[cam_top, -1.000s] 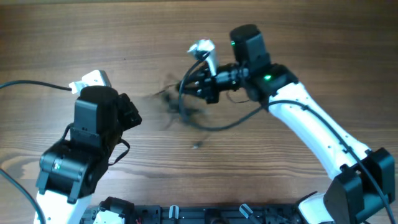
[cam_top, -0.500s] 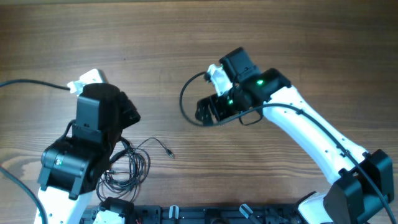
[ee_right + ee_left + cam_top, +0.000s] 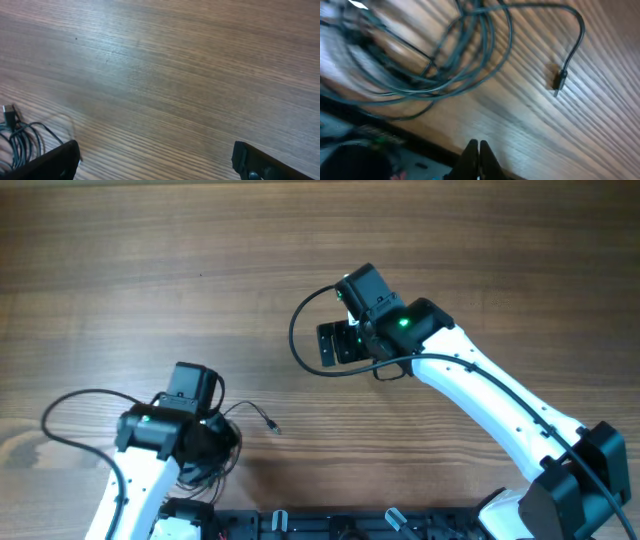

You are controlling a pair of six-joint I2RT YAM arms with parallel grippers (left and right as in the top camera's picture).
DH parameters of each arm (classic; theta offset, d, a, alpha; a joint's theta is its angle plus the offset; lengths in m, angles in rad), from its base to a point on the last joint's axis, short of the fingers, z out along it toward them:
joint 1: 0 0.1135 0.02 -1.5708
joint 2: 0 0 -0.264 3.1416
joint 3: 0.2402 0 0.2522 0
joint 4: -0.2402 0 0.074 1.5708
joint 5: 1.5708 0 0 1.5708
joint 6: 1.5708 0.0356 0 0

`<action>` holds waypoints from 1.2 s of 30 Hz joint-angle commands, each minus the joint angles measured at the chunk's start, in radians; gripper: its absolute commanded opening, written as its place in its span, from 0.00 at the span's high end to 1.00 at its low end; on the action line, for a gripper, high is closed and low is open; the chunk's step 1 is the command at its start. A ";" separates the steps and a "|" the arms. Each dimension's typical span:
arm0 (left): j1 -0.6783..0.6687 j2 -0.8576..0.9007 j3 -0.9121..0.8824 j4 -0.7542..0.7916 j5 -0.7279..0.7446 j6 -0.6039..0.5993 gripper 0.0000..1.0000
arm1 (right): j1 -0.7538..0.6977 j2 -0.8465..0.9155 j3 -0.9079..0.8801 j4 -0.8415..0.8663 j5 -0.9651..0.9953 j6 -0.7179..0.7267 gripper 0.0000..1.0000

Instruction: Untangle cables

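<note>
The cables (image 3: 228,463) are lying close to the table's front edge, far from the robot's open right gripper, so next the left gripper lifts the coil to the table's middle first.
The cables (image 3: 222,448) lie as a loose coil of thin black wire at the table's near left, with one plug end (image 3: 272,427) stretched out to the right. In the left wrist view the coil (image 3: 445,55) is blurred, and the plug (image 3: 559,82) lies apart from it. My left gripper (image 3: 479,149) is shut with nothing in it, near the table's front edge and over the coil. My right gripper (image 3: 333,345) hovers open and empty over the table's middle. Its fingers (image 3: 55,161) stand wide apart, with the cables (image 3: 17,142) at the far left.
A thick black robot cable (image 3: 300,330) loops out left of the right wrist. Another (image 3: 70,405) arcs left of the left arm. A black rail (image 3: 330,525) runs along the table's front edge.
The right gripper has opened and let go of the cables, which now lie at the near left. The left arm has swung down and toward the front edge, over them.
</note>
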 commanded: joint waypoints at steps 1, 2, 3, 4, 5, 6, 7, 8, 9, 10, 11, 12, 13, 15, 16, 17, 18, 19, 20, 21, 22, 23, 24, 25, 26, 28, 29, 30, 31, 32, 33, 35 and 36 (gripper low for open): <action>0.006 0.042 -0.086 0.116 0.175 -0.031 0.96 | -0.002 -0.005 -0.002 -0.003 0.022 0.006 0.00; 0.006 0.051 -0.103 0.153 0.145 -0.084 0.96 | -0.004 -0.005 -0.002 -0.003 0.022 0.006 0.00; 0.006 0.058 -0.121 0.185 0.100 -0.143 0.96 | -0.004 -0.005 -0.002 -0.005 0.022 0.004 0.00; 0.006 0.063 -0.137 0.216 0.066 -0.183 0.96 | -0.004 -0.005 -0.002 -0.010 0.022 -0.004 0.00; 0.006 0.066 -0.153 0.248 0.022 -0.228 0.96 | -0.004 -0.005 -0.002 -0.020 0.022 -0.020 0.00; 0.006 0.070 -0.165 0.272 -0.025 -0.280 0.96 | -0.004 -0.005 -0.002 -0.024 0.022 -0.024 0.00; 0.006 0.074 -0.177 0.306 -0.080 -0.331 0.96 | -0.004 -0.005 -0.002 -0.026 0.022 -0.033 0.00; 0.006 0.079 -0.178 0.321 -0.128 -0.362 0.91 | -0.004 -0.005 -0.002 -0.026 0.022 -0.050 0.00; 0.006 0.087 -0.178 0.336 -0.201 -0.391 0.75 | -0.004 -0.005 -0.002 -0.028 0.022 -0.059 0.00; 0.006 0.092 -0.178 0.335 -0.242 -0.422 0.63 | -0.004 -0.005 -0.002 -0.032 0.022 -0.072 0.00; 0.006 0.095 -0.178 0.332 -0.270 -0.449 0.50 | -0.004 -0.005 -0.002 -0.037 0.022 -0.072 0.00; 0.006 0.099 -0.178 0.327 -0.288 -0.484 0.46 | -0.004 -0.005 -0.002 -0.039 0.022 -0.072 0.00; 0.006 0.105 -0.178 0.321 -0.305 -0.521 0.42 | -0.004 -0.005 -0.002 -0.038 0.022 -0.076 0.00; 0.006 0.122 -0.178 0.317 -0.320 -0.584 0.38 | -0.004 -0.005 -0.002 -0.039 0.022 -0.080 0.00; 0.006 0.138 -0.178 0.325 -0.320 -0.601 0.37 | -0.004 -0.005 -0.002 -0.038 0.022 -0.080 0.00; 0.006 0.158 -0.178 0.338 -0.320 -0.601 0.35 | -0.004 -0.005 -0.002 -0.038 0.022 -0.080 0.00; 0.006 0.195 -0.178 0.363 -0.320 -0.600 0.33 | -0.004 -0.005 -0.002 -0.038 0.021 -0.095 0.00; 0.006 0.226 -0.179 0.387 -0.321 -0.600 0.32 | -0.004 -0.005 -0.002 -0.040 0.022 -0.097 0.00; 0.006 0.257 -0.179 0.414 -0.326 -0.600 0.30 | -0.004 -0.005 -0.002 -0.043 0.022 -0.097 0.01; 0.006 0.289 -0.178 0.445 -0.328 -0.599 0.28 | -0.004 -0.005 -0.002 -0.047 0.022 -0.099 0.00; 0.006 0.325 -0.178 0.485 -0.328 -0.595 0.25 | -0.004 -0.005 -0.002 -0.050 0.022 -0.098 0.00; 0.006 0.357 -0.179 0.518 -0.328 -0.592 0.24 | -0.004 -0.005 -0.002 -0.052 0.022 -0.098 0.00; 0.006 0.388 -0.178 0.549 -0.328 -0.592 0.22 | -0.004 -0.005 -0.002 -0.053 0.022 -0.103 0.00; 0.006 0.414 -0.178 0.575 -0.328 -0.590 0.20 | -0.004 -0.005 -0.002 -0.054 0.022 -0.107 0.00; 0.006 0.435 -0.179 0.606 -0.327 -0.558 0.23 | -0.004 -0.005 -0.002 -0.056 0.022 -0.115 0.00; 0.006 0.453 -0.178 0.682 -0.298 -0.435 0.63 | -0.004 -0.005 -0.002 -0.060 0.022 -0.122 0.00; 0.006 0.453 -0.178 0.730 -0.267 -0.367 0.74 | -0.004 -0.005 -0.002 -0.060 0.022 -0.124 0.00; 0.006 0.453 -0.178 0.792 -0.230 -0.290 0.81 | -0.004 -0.005 -0.002 -0.059 0.022 -0.123 0.00; 0.006 0.453 -0.178 0.867 -0.204 -0.202 0.85 | -0.004 -0.005 -0.002 -0.060 0.022 -0.123 0.00; 0.006 0.453 -0.178 0.925 -0.184 -0.128 0.87 | -0.004 -0.005 -0.002 -0.060 0.022 -0.123 0.00; 0.006 0.453 -0.178 0.969 -0.166 -0.075 0.88 | -0.004 -0.005 -0.002 -0.061 0.022 -0.123 0.00; 0.006 0.453 -0.165 1.101 -0.066 0.045 0.89 | -0.004 -0.005 -0.002 -0.061 0.022 -0.124 0.00; 0.006 0.453 -0.148 1.153 -0.005 0.068 0.89 | -0.004 -0.005 -0.002 -0.061 0.022 -0.126 0.00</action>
